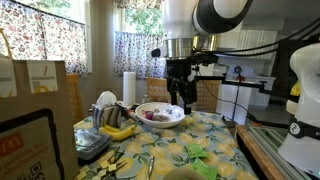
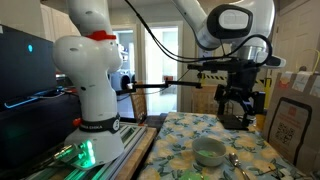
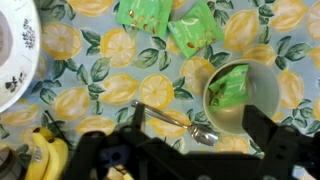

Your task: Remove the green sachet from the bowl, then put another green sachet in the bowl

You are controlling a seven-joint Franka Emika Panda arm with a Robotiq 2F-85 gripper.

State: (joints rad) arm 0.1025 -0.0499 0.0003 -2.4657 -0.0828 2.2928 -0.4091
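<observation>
Next, my open gripper moves over the small bowl before it goes down to the green sachet inside (image 3: 230, 88), because it is now above the metal spoon (image 3: 203, 133) next to that bowl.
A green sachet (image 3: 228, 90) lies inside a small pale green bowl (image 3: 262, 92) on the lemon-print tablecloth; this bowl also shows in an exterior view (image 2: 209, 152). Two more green sachets (image 3: 145, 12) (image 3: 195, 28) lie flat on the cloth beyond it, and show in an exterior view (image 1: 195, 152). A wide white bowl with a patterned rim (image 3: 15, 60) sits at the left edge of the wrist view; in an exterior view (image 1: 160, 113) it holds something pink. My gripper (image 3: 200, 140) is open and empty, high above the table and the small bowl, in both exterior views (image 1: 180, 95) (image 2: 240, 105).
A metal spoon (image 3: 170, 120) lies beside the small bowl, under the gripper. Bananas (image 3: 40, 155) lie near the wide bowl. A paper bag (image 1: 40, 100), a lidded container (image 1: 90, 145) and a paper towel roll (image 1: 128, 88) stand along one table side. A white robot body (image 2: 90, 90) stands alongside.
</observation>
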